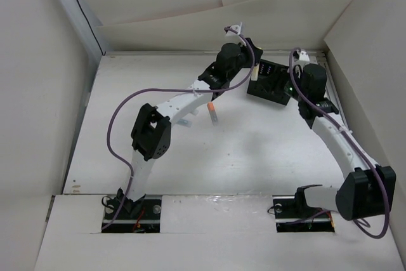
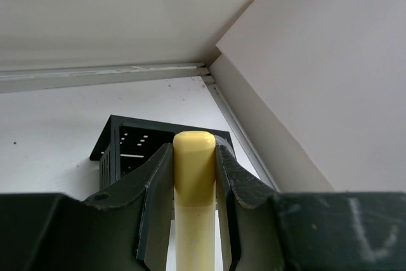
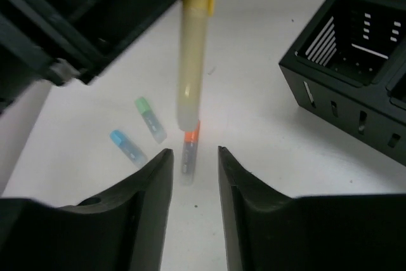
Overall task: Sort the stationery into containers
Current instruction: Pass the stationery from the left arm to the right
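Observation:
My left gripper needs to take a straighter grip, because the yellow marker's lower end (image 1: 254, 75) points back under it. My right gripper should hold that end (image 3: 188, 113) meanwhile.
My left gripper (image 2: 193, 152) is shut on the yellow marker (image 2: 193, 182) and holds it in the air just short of the black two-compartment box (image 2: 127, 141). In the top view this gripper (image 1: 249, 68) is at the box's (image 1: 269, 85) left edge. My right gripper (image 3: 193, 152) is open and empty above the table. Ahead of it lie the orange-white marker (image 3: 191, 139), the mint green marker (image 3: 150, 118) and the light blue marker (image 3: 128, 147). The held yellow marker (image 3: 193, 74) hangs in front of them. The rolls are out of view.
The box (image 3: 355, 93) stands to the left of my right gripper. White walls close in the table at the back and on both sides (image 2: 304, 80). The orange-white marker (image 1: 212, 112) lies beside the left arm's forearm.

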Controlling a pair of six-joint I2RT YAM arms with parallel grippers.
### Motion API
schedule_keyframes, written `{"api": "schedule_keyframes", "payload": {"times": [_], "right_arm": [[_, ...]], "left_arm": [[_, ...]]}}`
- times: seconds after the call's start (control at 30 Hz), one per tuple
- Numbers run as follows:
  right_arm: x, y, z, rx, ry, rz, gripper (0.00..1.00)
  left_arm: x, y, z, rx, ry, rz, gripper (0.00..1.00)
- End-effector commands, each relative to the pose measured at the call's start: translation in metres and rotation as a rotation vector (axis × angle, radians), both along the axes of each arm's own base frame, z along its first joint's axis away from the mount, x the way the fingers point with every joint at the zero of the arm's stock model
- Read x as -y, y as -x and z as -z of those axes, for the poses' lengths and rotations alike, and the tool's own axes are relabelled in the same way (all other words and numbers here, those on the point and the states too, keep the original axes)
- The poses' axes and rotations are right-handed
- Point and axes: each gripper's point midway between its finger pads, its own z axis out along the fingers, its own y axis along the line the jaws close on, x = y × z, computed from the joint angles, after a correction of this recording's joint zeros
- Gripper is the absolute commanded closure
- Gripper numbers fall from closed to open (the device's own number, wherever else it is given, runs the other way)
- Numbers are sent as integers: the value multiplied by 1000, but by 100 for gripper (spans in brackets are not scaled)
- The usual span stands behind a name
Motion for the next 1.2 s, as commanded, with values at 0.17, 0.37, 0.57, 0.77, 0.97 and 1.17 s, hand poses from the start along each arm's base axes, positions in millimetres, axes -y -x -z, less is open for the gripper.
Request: {"api": "schedule_keyframes", "payload": {"times": [0.17,0.37,0.57,0.77,0.97,1.17], "right_arm": [[-16,-2,-36,137,-19,-50,23],[-30,-11,-23,93,-27,-87,33],[-34,-16,-24,99,-35,-86,50],[-39,-25,-14,71,-43,-101,55],[-39,-30,-2,33,-52,-87,61],[-38,-31,-1,27,-65,-96,75]], "left_arm": [[-7,8,-39,42,84,27,94],[-9,13,-36,34,88,38,94],[-9,16,-30,24,79,47,94],[-11,18,-28,23,78,47,94],[-12,19,-27,23,78,47,94],[-14,21,-32,30,84,47,94]]}}
